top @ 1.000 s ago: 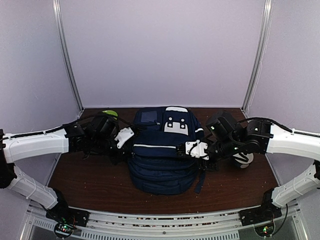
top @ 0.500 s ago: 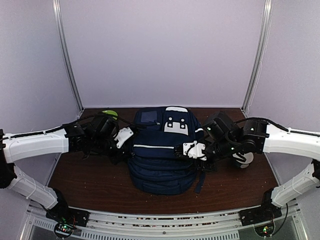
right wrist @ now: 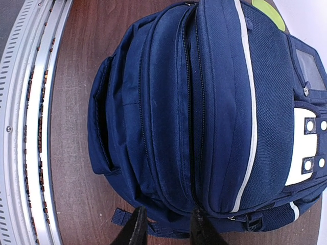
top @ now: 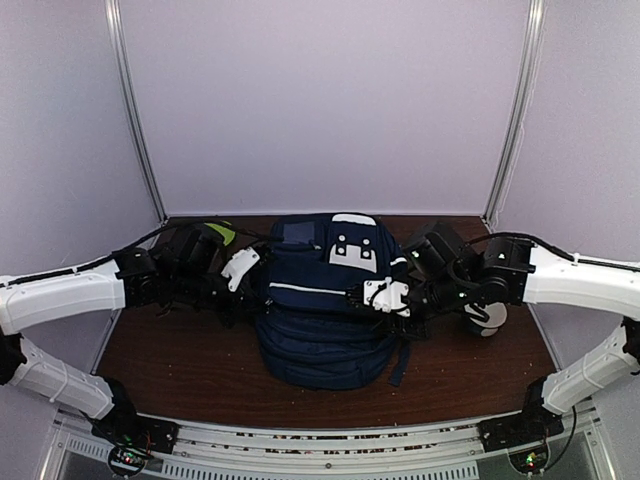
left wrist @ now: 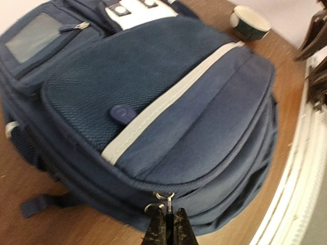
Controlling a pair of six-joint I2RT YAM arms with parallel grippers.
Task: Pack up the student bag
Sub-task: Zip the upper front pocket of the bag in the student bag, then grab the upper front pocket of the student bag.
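The open zip (top: pixel 316 311) goes from the zipper pull toward my right gripper, so next my right gripper grabs the pull (left wrist: pixel 169 197) and draws it while my left gripper holds the bag.
The student bag (top: pixel 320 310) is a navy-blue backpack with white stripes, lying flat in the middle of the table with the zip of its upper front pocket open. My left gripper (top: pixel 250 278) is at the bag's left side. In the left wrist view my left gripper (left wrist: pixel 169 212) is shut on a small metal zipper pull (left wrist: pixel 168 200) at the edge of the bag (left wrist: pixel 168 102). My right gripper (top: pixel 358 297) reaches over the bag's right side. In the right wrist view my right gripper (right wrist: pixel 168 223) is open, its fingers (right wrist: pixel 137 227) straddling the rim of the bag (right wrist: pixel 204 102), holding nothing.
A white and dark green cup (left wrist: pixel 249 21) stands on the table to the right of the bag, partly behind my right arm (top: pixel 485 318). A lime-green object (top: pixel 222 232) lies behind my left arm, also in the right wrist view (right wrist: pixel 268 13). A metal rail (top: pixel 320 440) runs along the near edge.
My right gripper has moved a little to the left over the bag. My left arm has shifted slightly left, its gripper staying at the bag's left side.
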